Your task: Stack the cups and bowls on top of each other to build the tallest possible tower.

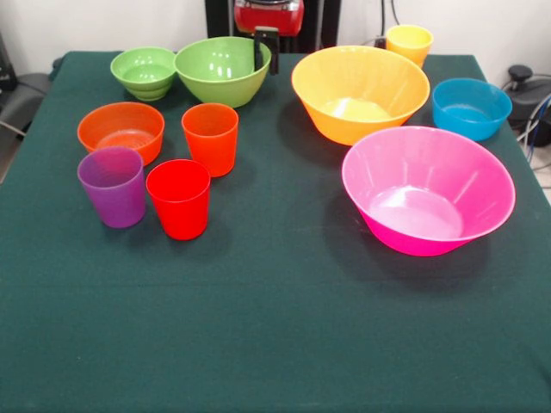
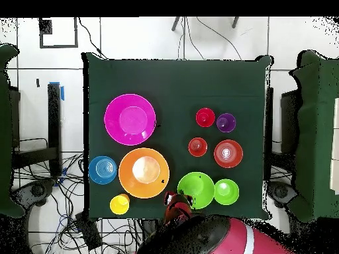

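The medium green bowl will tip and its opposite side will hang lower when I lift it, because my gripper is at one edge of the medium green bowl's rim (image 1: 263, 53).
All bowls and cups stand on the green tablecloth; nothing is stacked. The large pink bowl (image 1: 428, 189) (image 2: 130, 119), the large yellow-orange bowl (image 1: 360, 93) (image 2: 144, 172), the blue bowl (image 1: 471, 107) and the yellow cup (image 1: 409, 43) are on the right. The medium green bowl (image 1: 222, 70) (image 2: 196, 190), small green bowl (image 1: 144, 72), small orange bowl (image 1: 120, 131), orange cup (image 1: 210, 138), red cup (image 1: 179, 198) and purple cup (image 1: 113, 185) are on the left. My gripper (image 1: 265, 52) (image 2: 173, 200) is closed at the far edge, on the medium green bowl's rim.
The red arm (image 2: 218, 238) stays over the table's robot-side edge. Cables (image 1: 529, 120) and dark chairs (image 2: 13, 132) lie off the table's sides. The green tablecloth (image 1: 275, 327) runs on towards the camera side.
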Motion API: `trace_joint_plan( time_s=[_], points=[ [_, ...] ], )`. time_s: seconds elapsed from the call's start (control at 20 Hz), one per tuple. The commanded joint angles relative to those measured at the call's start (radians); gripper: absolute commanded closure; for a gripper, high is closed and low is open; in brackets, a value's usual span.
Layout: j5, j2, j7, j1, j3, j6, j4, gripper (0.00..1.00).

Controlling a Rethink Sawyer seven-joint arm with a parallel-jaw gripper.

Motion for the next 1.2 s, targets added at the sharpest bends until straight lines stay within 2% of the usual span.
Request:
trace_joint_plan(
  time_s=[0.05,0.4,0.8,1.2],
  points=[
    [-0.03,0.041,0.11,0.006,0.07,-0.013,-0.137,1.0],
    [-0.029,0.041,0.11,0.007,0.068,-0.013,-0.137,1.0],
    [-0.028,-0.047,0.104,-0.007,0.104,0.069,-0.094,1.0],
    [-0.026,-0.082,0.105,-0.013,0.114,0.102,-0.068,1.0]
  ],
)
